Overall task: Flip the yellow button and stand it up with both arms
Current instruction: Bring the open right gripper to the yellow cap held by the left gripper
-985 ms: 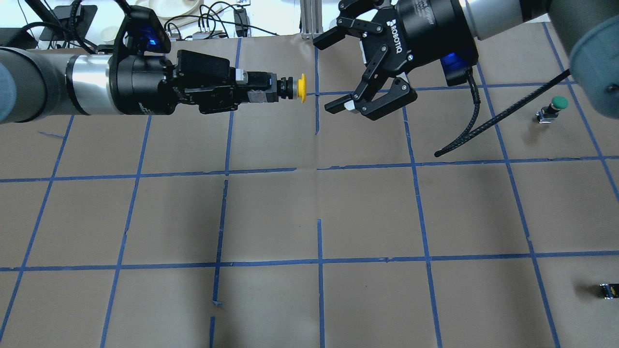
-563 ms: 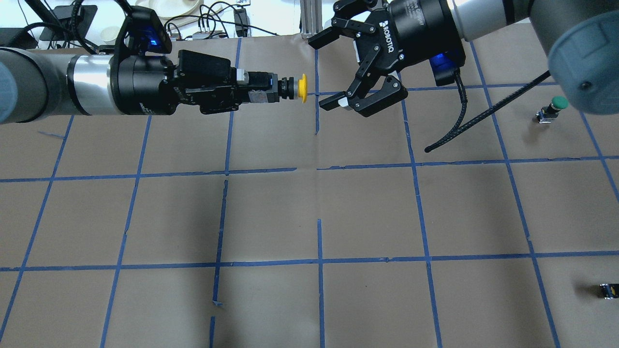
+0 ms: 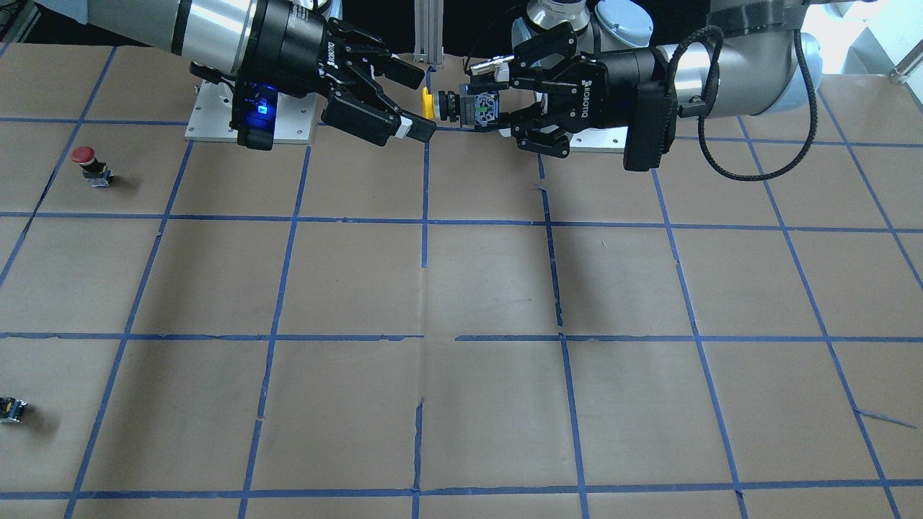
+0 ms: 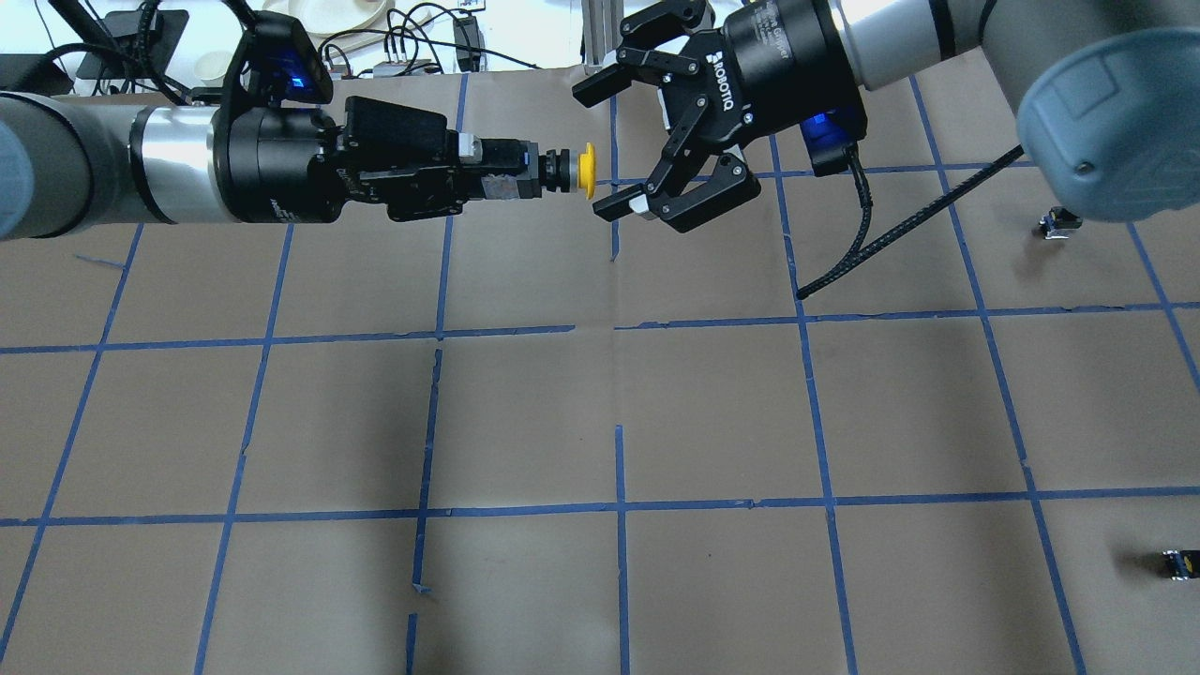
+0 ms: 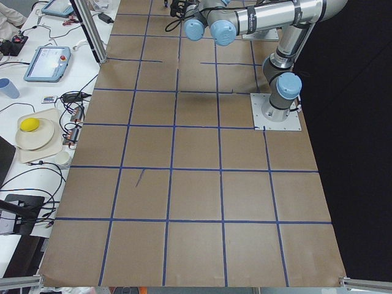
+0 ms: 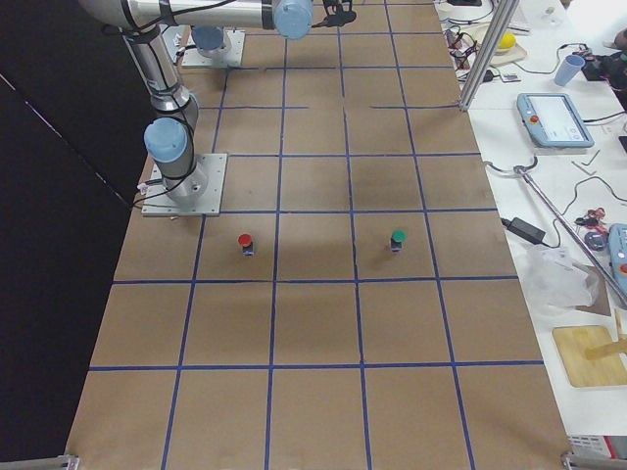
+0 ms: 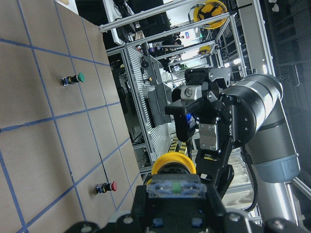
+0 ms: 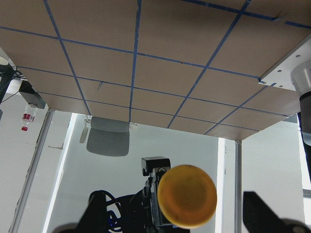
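The yellow cap sits close against the black collar [image 3: 446,105]. The whole button [image 3: 467,105] should come along in one piece when I carry it by the yellow cap.
The yellow button [image 4: 587,172] is held level above the table, its cap pointing at my right arm. My left gripper [image 4: 473,173] is shut on its black and grey body [image 3: 477,108]. My right gripper [image 4: 597,150] is open, with one fingertip [image 4: 609,206] just in front of the cap and the other behind it; neither touches it. In the front view the right gripper [image 3: 422,103] comes in from the left and the left gripper [image 3: 494,101] from the right. The right wrist view looks straight at the cap [image 8: 187,195]. The left wrist view shows the cap [image 7: 174,162] with the open right gripper behind it.
A red-capped button [image 3: 88,162] and a green-capped button [image 6: 398,238] stand on the brown paper on my right side. The red-capped button's small black body [image 4: 1179,562] shows at the right edge of the overhead view, its cap out of frame. My right elbow hides the green cap in the overhead view. Clutter lies beyond the far edge.
My right gripper has moved left, still open, until its fingertips flank the yellow cap. The left arm and the button have not moved.
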Controlling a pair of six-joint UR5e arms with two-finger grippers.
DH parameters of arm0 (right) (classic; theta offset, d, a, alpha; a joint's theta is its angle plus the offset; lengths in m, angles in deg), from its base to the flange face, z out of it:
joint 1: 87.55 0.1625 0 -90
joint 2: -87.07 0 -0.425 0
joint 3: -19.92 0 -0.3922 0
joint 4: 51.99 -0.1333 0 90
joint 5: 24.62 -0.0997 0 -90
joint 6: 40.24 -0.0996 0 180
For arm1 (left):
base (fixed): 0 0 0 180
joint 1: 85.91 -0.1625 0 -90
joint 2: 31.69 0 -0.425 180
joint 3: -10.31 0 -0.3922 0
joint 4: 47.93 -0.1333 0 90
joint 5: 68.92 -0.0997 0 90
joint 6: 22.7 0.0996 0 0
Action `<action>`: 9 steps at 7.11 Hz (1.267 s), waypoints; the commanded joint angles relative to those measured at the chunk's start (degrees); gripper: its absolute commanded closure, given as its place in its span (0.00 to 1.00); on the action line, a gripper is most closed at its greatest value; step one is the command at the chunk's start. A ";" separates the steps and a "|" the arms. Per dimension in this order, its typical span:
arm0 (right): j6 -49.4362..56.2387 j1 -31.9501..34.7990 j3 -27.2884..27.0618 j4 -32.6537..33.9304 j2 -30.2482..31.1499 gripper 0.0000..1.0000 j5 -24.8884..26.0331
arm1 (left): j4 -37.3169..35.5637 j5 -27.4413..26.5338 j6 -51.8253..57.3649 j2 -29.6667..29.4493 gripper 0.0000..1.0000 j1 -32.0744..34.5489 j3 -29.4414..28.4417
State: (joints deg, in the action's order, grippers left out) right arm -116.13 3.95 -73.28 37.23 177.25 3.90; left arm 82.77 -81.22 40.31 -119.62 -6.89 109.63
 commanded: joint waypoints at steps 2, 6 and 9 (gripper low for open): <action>-0.40 0.00 0.04 -0.01 -0.35 0.31 0.31 | 0.00 0.00 0.00 0.03 0.86 0.00 0.09; -0.48 -0.18 0.04 -0.10 -0.09 0.70 0.14 | 0.00 -0.09 -0.09 0.12 0.86 0.00 0.00; -0.57 -0.35 0.12 -0.10 -0.09 0.73 0.31 | 0.18 -0.79 -1.13 0.38 0.00 0.00 -0.70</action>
State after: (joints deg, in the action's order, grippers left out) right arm -116.67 3.67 -73.20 37.13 177.18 4.03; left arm 82.85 -81.75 40.10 -119.38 -6.87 109.15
